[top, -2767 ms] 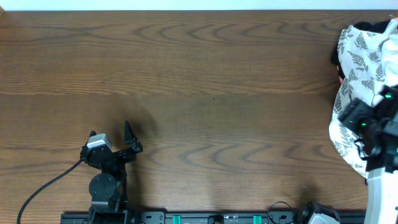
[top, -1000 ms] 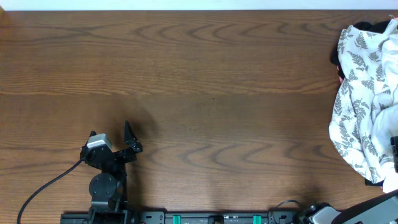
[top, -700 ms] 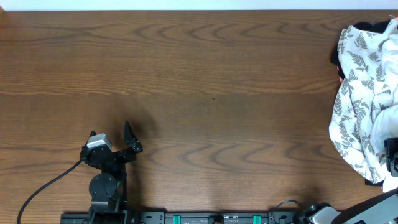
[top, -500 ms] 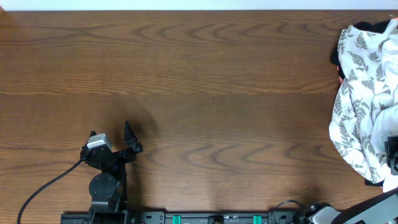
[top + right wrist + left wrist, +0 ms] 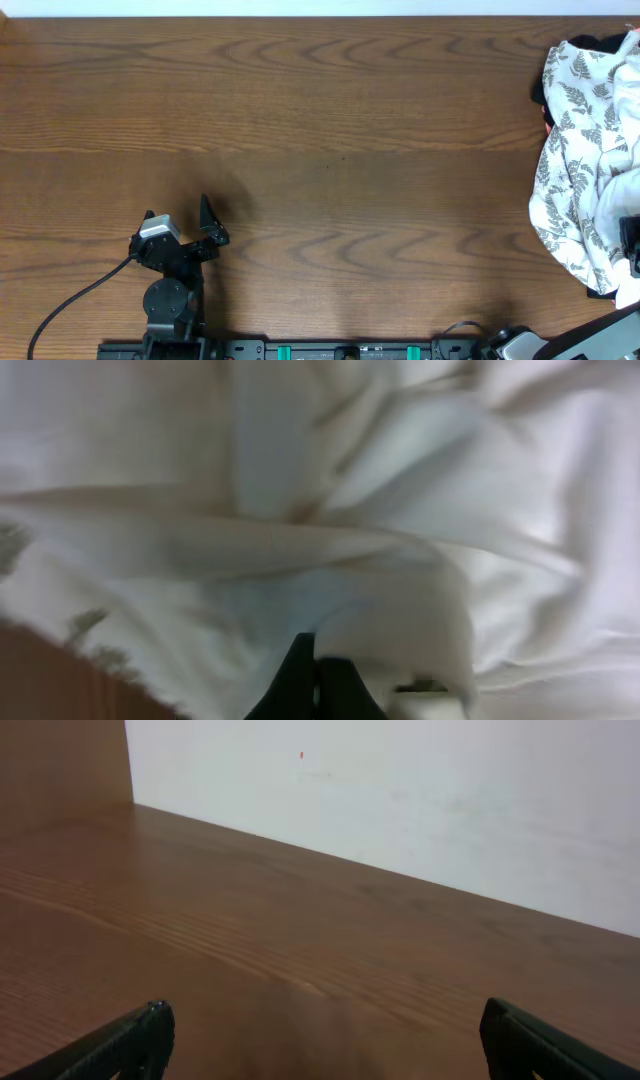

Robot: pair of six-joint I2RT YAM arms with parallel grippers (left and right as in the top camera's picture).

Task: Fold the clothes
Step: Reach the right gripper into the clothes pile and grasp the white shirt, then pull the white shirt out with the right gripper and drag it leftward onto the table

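The fingers are pinching a white T-shirt fold (image 5: 395, 618), and the table's middle (image 5: 340, 130) is free. My right gripper goes on pulling until the T-shirt is lying there.
The clothes, a plain white T-shirt (image 5: 622, 198), lie crumpled at the table's right edge, on top of a fern-print cloth (image 5: 575, 150). In the right wrist view white folds of the T-shirt (image 5: 330, 540) fill the frame. My right gripper (image 5: 318, 665) has its two dark fingers pressed together on a fold of that fabric. From overhead only a dark bit of the right gripper (image 5: 632, 245) shows at the frame edge. My left gripper (image 5: 180, 213) rests near the front left, wide open over bare wood (image 5: 335, 1045), holding nothing.
The fern-print cloth (image 5: 85, 625) shows at the lower left of the right wrist view, next to a strip of brown table (image 5: 30, 685). Something dark (image 5: 595, 43) peeks out behind the pile at the far right. A white wall (image 5: 400, 800) stands beyond the table's far edge.
The right arm has dropped from over the pile toward the frame's right edge, and its jaws have closed on the white fabric. The left arm has not moved.
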